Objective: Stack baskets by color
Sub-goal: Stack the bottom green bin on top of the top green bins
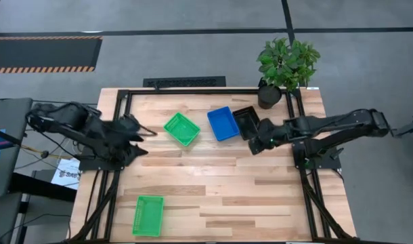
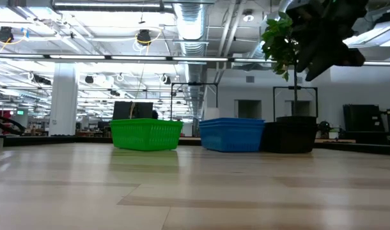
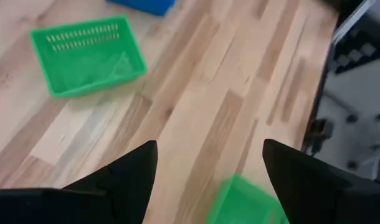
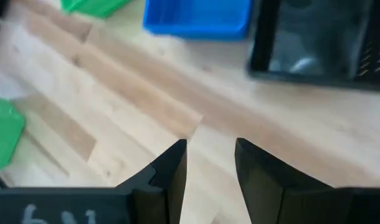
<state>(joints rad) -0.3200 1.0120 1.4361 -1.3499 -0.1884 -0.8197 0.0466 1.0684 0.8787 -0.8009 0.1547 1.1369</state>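
The near green basket (image 1: 149,216) stands apart from the far baskets, so the robot's left gripper should keep heading to its rail-side rim (image 1: 136,215) until the open fingers are on both sides of that rim.
A green basket (image 1: 181,129), a blue basket (image 1: 223,123) and a black basket (image 1: 246,120) stand side by side on their bases at the table's far middle. The low view shows them in a row: green basket (image 2: 146,134), blue basket (image 2: 231,134), black basket (image 2: 291,134). Another green basket (image 1: 148,215) lies near the front left edge. My left gripper (image 1: 147,141) hovers open, left of the far green basket (image 3: 87,56). My right gripper (image 1: 255,144) hangs open just nearside of the black basket (image 4: 321,40), with bare wood between its fingers.
A potted plant (image 1: 269,95) stands at the table's far right corner, close behind the black basket. A black frame rail (image 1: 193,91) runs around the tabletop. Bare wood lies across the middle and the near right of the table (image 1: 261,203).
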